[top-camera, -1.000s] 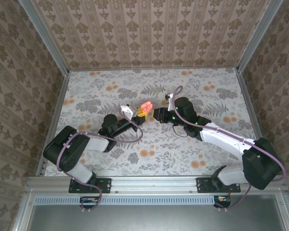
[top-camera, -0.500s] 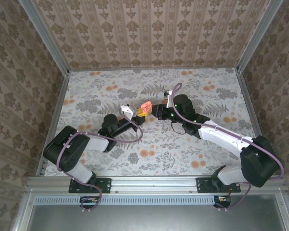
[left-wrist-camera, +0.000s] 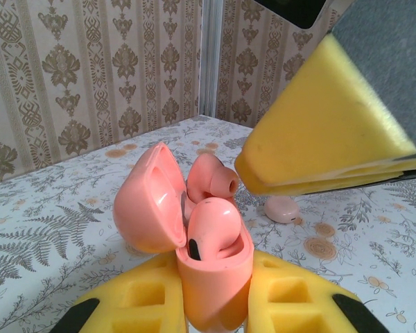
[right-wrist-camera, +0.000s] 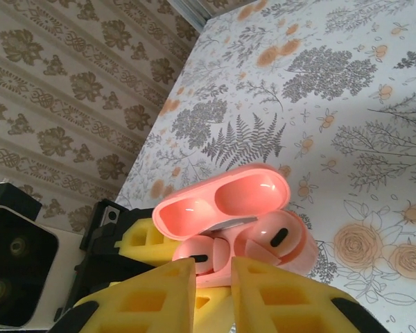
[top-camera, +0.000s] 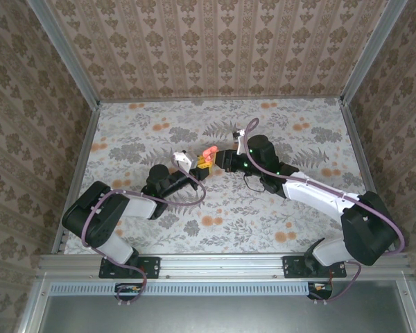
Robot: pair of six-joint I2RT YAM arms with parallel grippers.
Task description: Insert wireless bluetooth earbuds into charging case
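Note:
My right gripper's fingers are shut beside the far earbud (left-wrist-camera: pixel 209 176), which stands crooked above its hollow. The gripper should back off, open and come around the case's far end (right-wrist-camera: pixel 305 255).
The salmon-pink charging case (left-wrist-camera: pixel 215 295) stands upright with its lid (left-wrist-camera: pixel 149 201) swung open, and my left gripper (left-wrist-camera: pixel 215 277) is shut on its body. In the top view the case (top-camera: pixel 208 153) sits mid-table with the left gripper (top-camera: pixel 204 165) just below it. One earbud (left-wrist-camera: pixel 218 222) sits in a well of the case, also seen as an earbud (right-wrist-camera: pixel 274 239) from the right wrist. The second earbud (left-wrist-camera: pixel 209 177) stands higher over the other well. My right gripper (right-wrist-camera: pixel 215 267) has its tips up against this second earbud (right-wrist-camera: pixel 197 258) without holding it, and the right gripper (top-camera: pixel 219 159) meets the case from the right.
A small pale pink rounded thing (left-wrist-camera: pixel 284 208) lies on the flower-print table (top-camera: pixel 277 125) just behind the case. Papered walls (top-camera: pixel 215 48) and metal rails close in the table on three sides. Both arms cross the near half.
My right gripper has moved left to the case and now stands over its open top. The left arm and the case have stayed still.

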